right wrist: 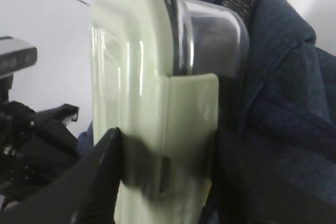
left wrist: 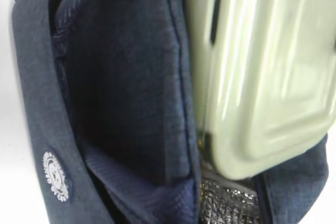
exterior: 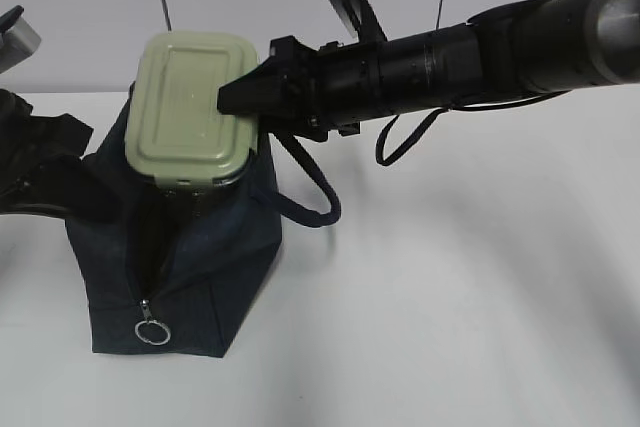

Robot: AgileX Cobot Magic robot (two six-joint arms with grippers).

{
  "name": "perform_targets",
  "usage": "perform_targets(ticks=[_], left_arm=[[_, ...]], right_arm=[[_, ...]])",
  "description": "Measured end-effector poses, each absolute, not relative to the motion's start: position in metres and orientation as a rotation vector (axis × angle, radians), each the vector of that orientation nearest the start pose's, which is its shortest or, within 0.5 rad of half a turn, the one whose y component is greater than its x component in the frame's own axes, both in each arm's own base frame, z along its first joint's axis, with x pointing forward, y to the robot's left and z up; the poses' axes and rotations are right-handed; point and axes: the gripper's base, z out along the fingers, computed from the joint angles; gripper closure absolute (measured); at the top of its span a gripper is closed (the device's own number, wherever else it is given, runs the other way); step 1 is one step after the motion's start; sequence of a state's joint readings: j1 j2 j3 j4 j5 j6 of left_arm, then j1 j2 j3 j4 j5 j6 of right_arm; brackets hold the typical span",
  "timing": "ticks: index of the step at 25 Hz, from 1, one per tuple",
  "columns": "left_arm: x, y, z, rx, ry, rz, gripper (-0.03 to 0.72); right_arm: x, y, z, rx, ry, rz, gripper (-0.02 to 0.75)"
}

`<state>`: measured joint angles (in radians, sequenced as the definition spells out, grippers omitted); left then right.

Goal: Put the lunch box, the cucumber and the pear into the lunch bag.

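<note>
The lunch box's lower edge (exterior: pixel 198 182) rests across the lunch bag's rim, so the robot's right gripper should tip the lunch box to line up with the lunch bag's opening (exterior: pixel 165 215) and then lower it inside.
The lunch box (exterior: pixel 190 107), clear glass with a pale green lid, stands tilted in the open top of the navy lunch bag (exterior: pixel 200 267), lid facing the exterior camera. My right gripper (exterior: pixel 240 97) is shut on the box's right edge, one finger on the lid and one behind; the right wrist view shows this grip (right wrist: pixel 165 177) on the box (right wrist: pixel 142 77). My left gripper (exterior: pixel 70 162) is at the bag's left top edge and holds its fabric (left wrist: pixel 126 77) out, beside the box (left wrist: pixel 262 77); its fingers are hidden. The cucumber and pear are out of view.
The bag's zipper is open down the front, with its ring pull (exterior: pixel 152 332) low. The loop handle (exterior: pixel 310 197) hangs off the bag's right side under my right arm. Silver lining (left wrist: pixel 226 203) shows inside below the box. The bag stands on a white table (exterior: pixel 470 297).
</note>
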<state>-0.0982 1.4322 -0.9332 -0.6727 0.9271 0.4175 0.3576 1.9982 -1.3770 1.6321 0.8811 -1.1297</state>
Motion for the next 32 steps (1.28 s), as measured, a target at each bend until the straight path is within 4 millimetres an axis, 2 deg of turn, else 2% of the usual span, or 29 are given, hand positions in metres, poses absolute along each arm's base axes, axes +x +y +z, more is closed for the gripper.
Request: perform_targets(ticks=[11,20,24,28,32], left_arm=[[0.26,-0.071,0.254,0.215,2.713,-0.76,0.687],[0.261,-0.072,0.254,0.209,2.708,-0.764,0.687],[0.261,-0.072,0.255,0.206,2.705,-0.764,0.687],[0.261,-0.072,0.255,0.204,2.704,-0.765,0.687],[0.261,-0.072,0.255,0.199,2.702,-0.772,0.687]], right_arm=[[0.369,0.212,0.213,-0.624,2.288,1.297,0.366],[0.382,0.21,0.214,-0.47,2.27,1.199,0.366],[0.385,0.216,0.215,-0.485,2.257,1.182,0.366],[0.382,0.231,0.212,-0.601,2.267,1.141,0.351],[0.38,0.233,0.211,-0.646,2.294,1.109,0.321]])
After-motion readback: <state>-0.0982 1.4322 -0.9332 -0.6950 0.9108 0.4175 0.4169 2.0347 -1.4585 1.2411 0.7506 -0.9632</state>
